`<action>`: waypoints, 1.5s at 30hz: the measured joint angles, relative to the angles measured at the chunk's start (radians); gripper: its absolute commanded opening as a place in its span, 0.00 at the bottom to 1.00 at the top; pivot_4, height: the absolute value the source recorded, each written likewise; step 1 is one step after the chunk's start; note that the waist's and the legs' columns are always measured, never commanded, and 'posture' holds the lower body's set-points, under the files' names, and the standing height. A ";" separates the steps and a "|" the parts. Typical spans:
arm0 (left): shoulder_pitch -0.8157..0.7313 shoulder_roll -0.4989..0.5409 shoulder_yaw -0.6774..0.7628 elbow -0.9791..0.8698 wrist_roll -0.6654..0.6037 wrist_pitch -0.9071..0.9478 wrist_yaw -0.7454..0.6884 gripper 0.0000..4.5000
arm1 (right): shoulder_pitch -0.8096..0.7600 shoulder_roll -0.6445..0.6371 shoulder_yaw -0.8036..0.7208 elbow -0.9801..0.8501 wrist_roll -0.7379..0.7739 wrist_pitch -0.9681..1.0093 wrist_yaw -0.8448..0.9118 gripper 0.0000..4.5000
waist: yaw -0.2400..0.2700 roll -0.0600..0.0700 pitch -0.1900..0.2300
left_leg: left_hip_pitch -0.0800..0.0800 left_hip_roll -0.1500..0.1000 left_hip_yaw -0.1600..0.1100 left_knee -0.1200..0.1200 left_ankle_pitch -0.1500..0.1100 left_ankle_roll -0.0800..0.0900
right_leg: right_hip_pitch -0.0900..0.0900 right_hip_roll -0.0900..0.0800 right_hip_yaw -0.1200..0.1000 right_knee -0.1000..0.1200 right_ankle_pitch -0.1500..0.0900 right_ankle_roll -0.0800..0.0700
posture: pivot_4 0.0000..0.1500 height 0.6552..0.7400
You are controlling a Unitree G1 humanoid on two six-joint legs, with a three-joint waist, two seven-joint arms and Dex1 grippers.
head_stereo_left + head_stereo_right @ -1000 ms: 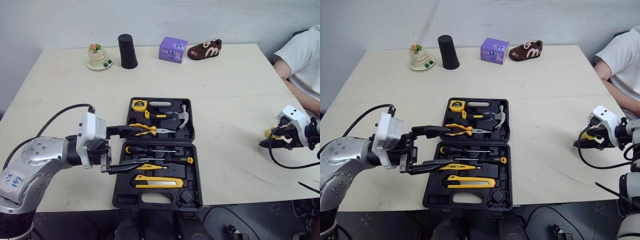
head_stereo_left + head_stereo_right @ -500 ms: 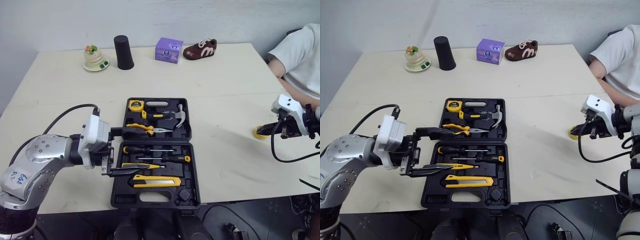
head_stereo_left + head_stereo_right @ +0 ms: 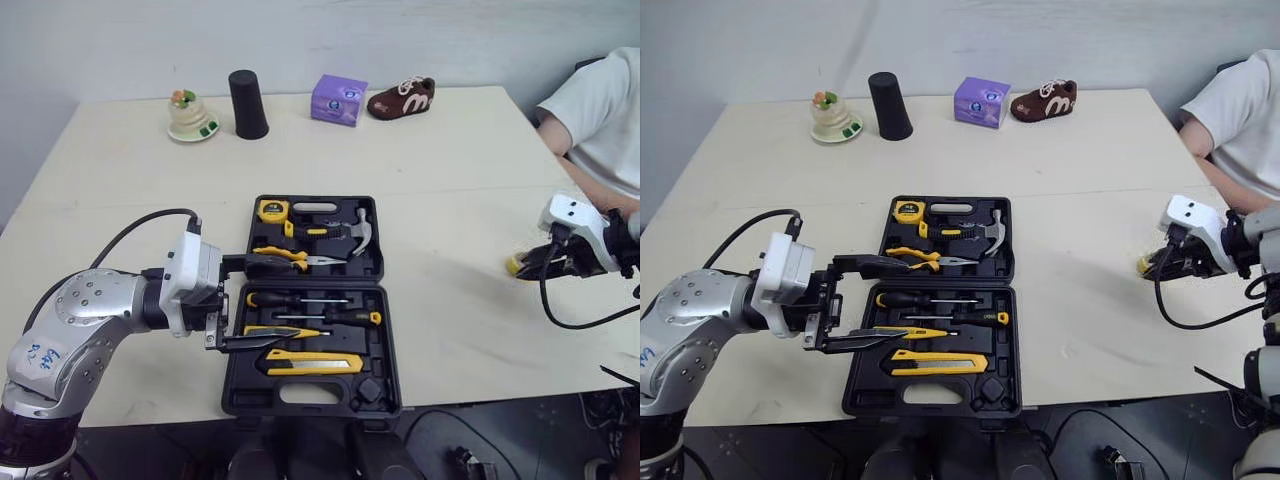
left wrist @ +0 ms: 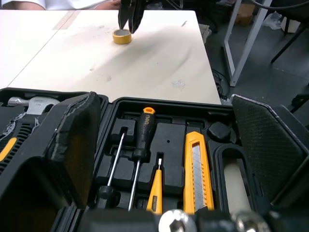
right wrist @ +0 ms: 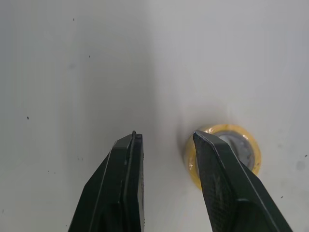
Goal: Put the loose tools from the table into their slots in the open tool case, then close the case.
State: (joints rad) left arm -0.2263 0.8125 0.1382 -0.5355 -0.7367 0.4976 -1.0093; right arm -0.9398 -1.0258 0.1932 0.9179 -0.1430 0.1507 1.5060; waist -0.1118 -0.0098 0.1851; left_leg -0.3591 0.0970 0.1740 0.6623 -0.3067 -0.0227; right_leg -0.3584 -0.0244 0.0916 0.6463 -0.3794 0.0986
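Observation:
The lid (image 3: 318,238) will bring its tools upright, still seated, as I swing it up, because the hammer sits snug in its shaped slot (image 3: 362,232).
The open black tool case (image 3: 300,397) lies at the table's middle front. It holds a tape measure (image 3: 277,210), a hammer (image 3: 365,232), pliers (image 3: 290,258), screwdrivers (image 3: 300,300) and a yellow utility knife (image 3: 310,360). My left gripper (image 3: 285,300) is open, its two fingers reaching over the case's left edge with nothing between them. A yellow tape roll (image 3: 514,265) lies loose on the table at the far right. My right gripper (image 5: 167,135) is open just above the table; the tape roll (image 5: 241,140) sits outside the gap, partly behind one finger (image 5: 217,183).
Along the far edge stand a figurine on a dish (image 3: 188,115), a black cup (image 3: 248,103), a purple box (image 3: 342,99) and a brown shoe (image 3: 402,98). A person in a white shirt (image 3: 600,110) sits at the right, close to my right arm.
The camera shifted early on. Over the last half second my right gripper has risen a little near the tape roll. The left gripper stays at the case's left edge.

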 measured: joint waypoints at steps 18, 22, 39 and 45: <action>0.003 0.001 0.001 -0.031 -0.005 0.024 0.014 1.00 | -0.089 0.081 0.037 0.267 -0.104 -0.113 -0.178 0.41 | -0.003 0.000 0.003 | 0.000 0.000 0.000 0.001 0.000 0.000 | 0.000 0.000 0.000 0.001 0.000 0.000 | 1.00 1.00; 0.003 0.005 0.005 -0.041 -0.009 0.031 0.015 1.00 | -0.101 0.087 0.037 0.278 -0.108 -0.125 -0.171 0.02 | -0.003 0.000 0.003 | 0.000 0.000 0.000 0.001 0.000 0.000 | 0.000 0.000 0.000 0.001 0.000 0.000 | 1.00 1.00; 0.018 -0.004 0.000 -0.011 0.049 -0.063 -0.040 1.00 | 0.045 -0.041 0.231 -0.698 0.466 0.122 0.045 0.01 | 0.000 0.003 0.014 | -0.001 0.003 -0.004 0.000 0.000 -0.005 | -0.003 0.002 0.000 0.007 -0.003 -0.003 | 1.00 1.00; 0.086 -0.013 0.001 -0.011 0.094 -0.163 -0.081 1.00 | 0.062 0.026 0.290 -1.093 0.646 0.308 0.047 0.01 | 0.002 0.001 0.015 | -0.012 0.003 -0.006 0.004 0.000 -0.003 | -0.012 0.000 -0.001 0.009 -0.003 -0.003 | 1.00 1.00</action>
State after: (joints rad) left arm -0.1402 0.7998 0.1396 -0.5461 -0.6428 0.3343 -1.0906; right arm -0.8781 -0.9997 0.4830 -0.1755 0.5034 0.4588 1.5535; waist -0.1098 -0.0085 0.1999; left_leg -0.3711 0.0996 0.1684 0.6660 -0.3063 -0.0261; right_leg -0.3706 -0.0245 0.0905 0.6556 -0.3823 0.0953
